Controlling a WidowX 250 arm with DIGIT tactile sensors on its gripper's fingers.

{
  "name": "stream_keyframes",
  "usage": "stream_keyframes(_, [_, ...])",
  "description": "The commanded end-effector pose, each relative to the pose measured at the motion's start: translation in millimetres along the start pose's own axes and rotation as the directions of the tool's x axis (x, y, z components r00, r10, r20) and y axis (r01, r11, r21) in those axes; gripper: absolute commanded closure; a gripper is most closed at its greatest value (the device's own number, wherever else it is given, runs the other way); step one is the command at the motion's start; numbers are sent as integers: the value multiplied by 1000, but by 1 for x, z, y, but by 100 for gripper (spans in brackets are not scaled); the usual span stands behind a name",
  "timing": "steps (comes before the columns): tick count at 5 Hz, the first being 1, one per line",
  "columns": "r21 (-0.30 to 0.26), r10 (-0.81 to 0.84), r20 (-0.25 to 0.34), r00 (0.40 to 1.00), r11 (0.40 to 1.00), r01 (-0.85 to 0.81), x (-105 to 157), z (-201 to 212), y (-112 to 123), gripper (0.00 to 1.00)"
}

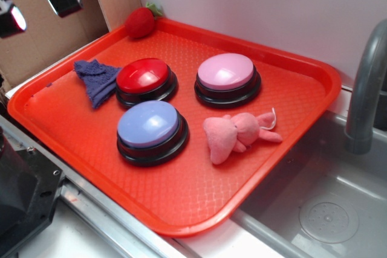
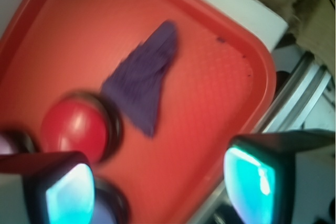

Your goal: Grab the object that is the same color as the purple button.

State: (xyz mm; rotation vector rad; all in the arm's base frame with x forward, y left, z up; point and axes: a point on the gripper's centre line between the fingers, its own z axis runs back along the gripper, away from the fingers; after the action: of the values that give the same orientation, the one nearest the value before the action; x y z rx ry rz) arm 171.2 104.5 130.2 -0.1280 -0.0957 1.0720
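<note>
Soft folds (image 1: 101, 92) crease the dark purple cloth (image 1: 97, 80). When I lift it, the cloth will bunch up in my gripper and hang down, spreading out below.
The object, a small dark purple knitted cloth (image 1: 97, 78), lies flat on the orange tray (image 1: 284, 149) at its left, touching the red button (image 1: 144, 77). The purple button (image 1: 149, 126), lavender-domed on a black base, stands in front of the red one. My gripper (image 1: 36, 4) hangs high above the tray's back-left corner, well off the cloth. In the blurred wrist view the gripper (image 2: 160, 190) is open with nothing between its fingers (image 2: 252, 182). There the cloth (image 2: 142, 82) lies ahead of them beside the red button (image 2: 73, 129), and only an edge of the purple button (image 2: 105, 209) shows.
A pale pink button (image 1: 227, 72) and a pink plush toy (image 1: 236, 134) sit on the tray's right half. A red strawberry (image 1: 140, 22) rests at the back rim. Right of the tray are a grey faucet (image 1: 366, 89) and a sink (image 1: 326, 216). Cardboard stands behind.
</note>
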Motion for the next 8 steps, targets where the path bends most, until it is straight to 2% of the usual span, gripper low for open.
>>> stream_keyframes(1, [5, 244, 119, 962, 969, -247, 41, -60, 0, 0])
stream_keyframes(3, [-67, 377, 161, 912, 926, -371, 62, -100, -8, 0])
stream_keyframes(4, [-68, 380, 144, 913, 925, -374, 62, -110, -10, 0])
stream_keyframes(5, [-56, 403, 111, 908, 915, -400, 60, -116, -10, 7])
stream_keyframes(6, [-69, 409, 100, 907, 912, -403, 58, -115, -9, 100])
stream_keyframes(8, [-34, 367, 141, 919, 930, -366, 54, -110, -11, 100])
